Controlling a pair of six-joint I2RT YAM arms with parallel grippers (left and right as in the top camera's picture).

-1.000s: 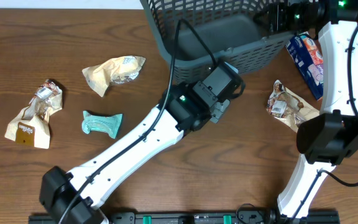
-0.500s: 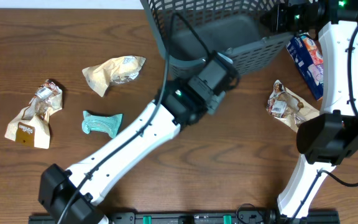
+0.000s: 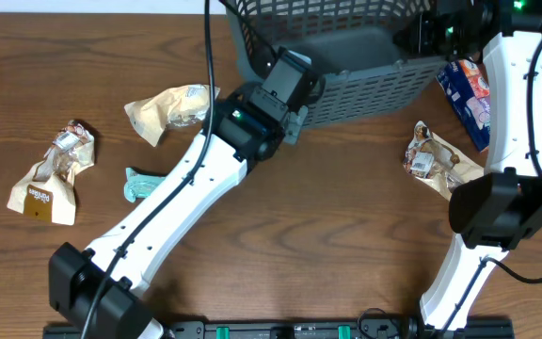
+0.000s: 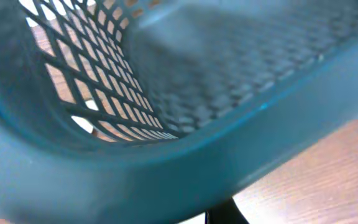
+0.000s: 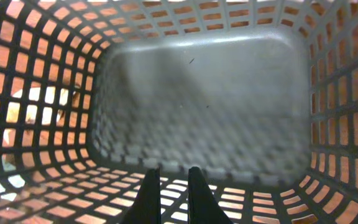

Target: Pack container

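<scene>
The robot's left gripper should turn the container straight by its rim corner [image 4: 123,177] before packing the packets, because the container's front side [image 3: 376,95] sits at an angle to the table's far edge.
The container [image 3: 370,87], a dark grey-teal lattice basket, sits at the table's far edge with its opening facing up. My left gripper [image 3: 304,80] is shut on the front-left corner of its rim. In the left wrist view that thick rim [image 4: 166,168] fills the frame, and only one dark finger [image 4: 229,216] shows beneath it. My right gripper [image 3: 423,33] is at the basket's right side. In the right wrist view its fingers [image 5: 173,171] stand nearly together on the near lattice wall, looking into the empty floor [image 5: 204,93].
Loose on the wooden table are a tan packet [image 3: 172,108], a brown packet [image 3: 50,174] and a teal packet [image 3: 153,186] at the left. A blue packet [image 3: 469,89] and a brown packet [image 3: 436,158] lie at the right, beside the right arm.
The left gripper has swung left and away from me along the front rim. The basket has shifted only slightly to the right. The right arm has hardly moved.
</scene>
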